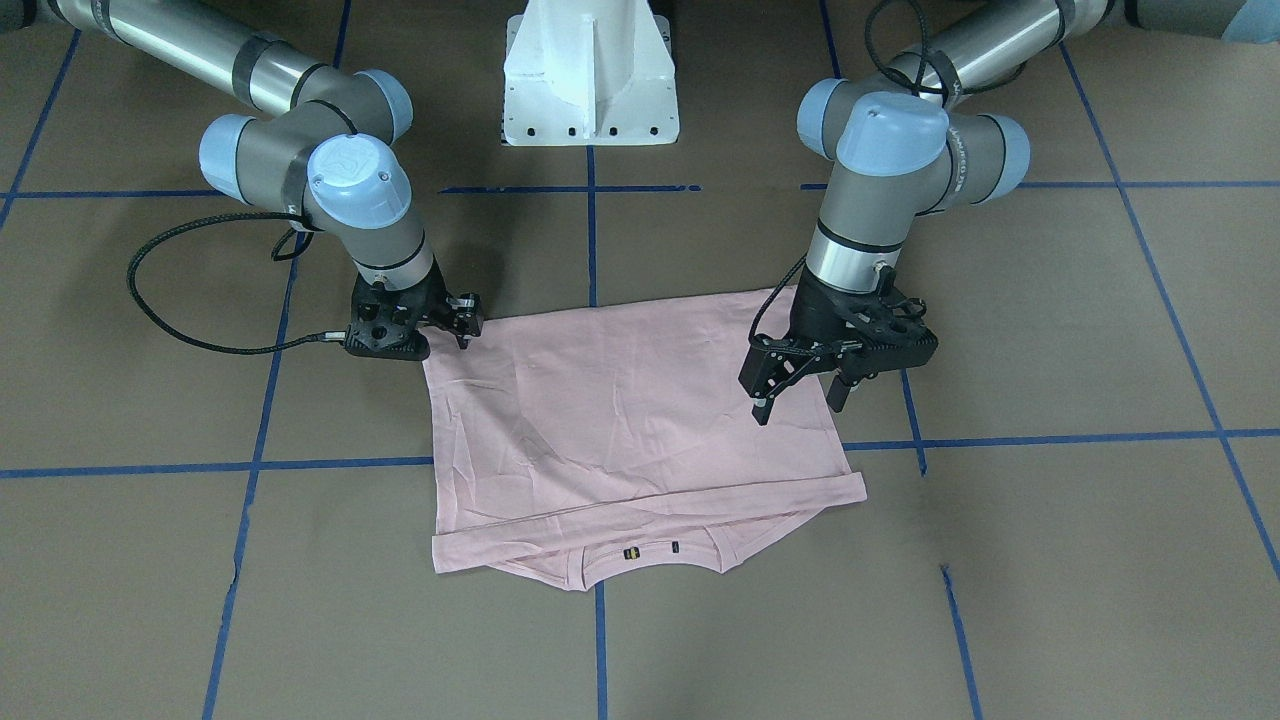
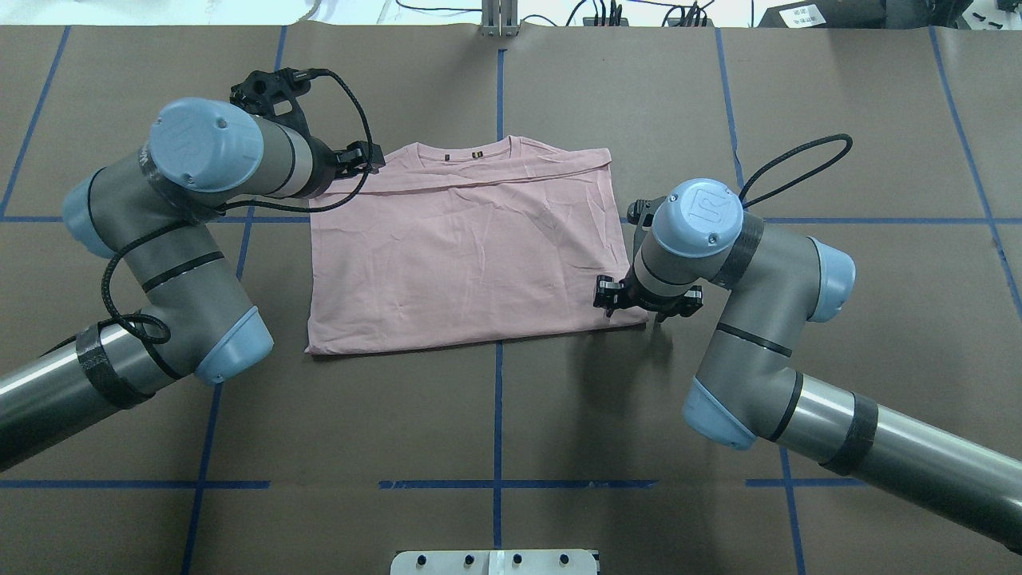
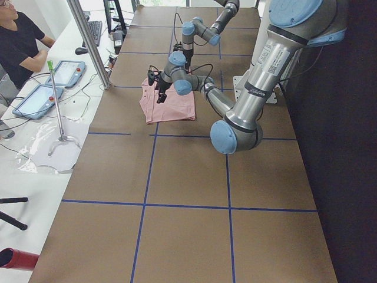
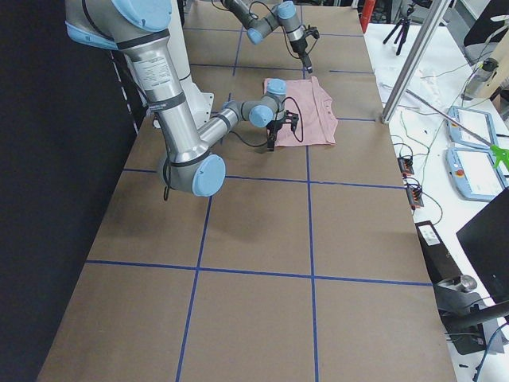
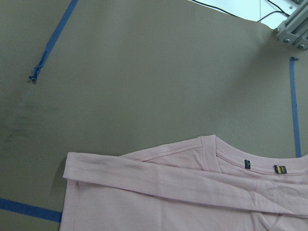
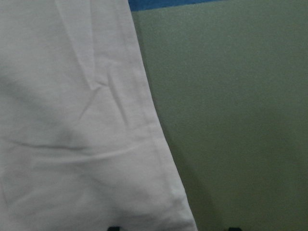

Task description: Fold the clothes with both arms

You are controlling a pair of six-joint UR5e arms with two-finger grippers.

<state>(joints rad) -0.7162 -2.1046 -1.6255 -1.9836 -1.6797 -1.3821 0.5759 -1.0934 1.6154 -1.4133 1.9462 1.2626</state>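
The pale pink T-shirt (image 1: 630, 414) will turn flat as one piece when the robot drags the T-shirt's side corner, since the folded strip (image 1: 648, 516) lies flush across it.
The pale pink T-shirt (image 1: 630, 420) lies flat on the brown table, folded into a rectangle with the print hidden. Its collar with small tags (image 1: 650, 550) points away from the robot base. It also shows in the overhead view (image 2: 463, 255) and both wrist views (image 5: 192, 192) (image 6: 72, 120). My left gripper (image 1: 800, 402) is open and empty, hovering above the shirt's edge on my left (image 2: 366, 158). My right gripper (image 1: 466, 330) is low at the shirt's near corner on my right (image 2: 635, 303). Its jaws stand apart, holding nothing.
The white pedestal base (image 1: 590, 90) stands at the robot side of the table. Blue tape lines (image 1: 590, 250) cross the brown surface. An operator (image 3: 23, 41) sits at a side bench with tablets (image 3: 35, 100) and a metal post (image 3: 88, 41).
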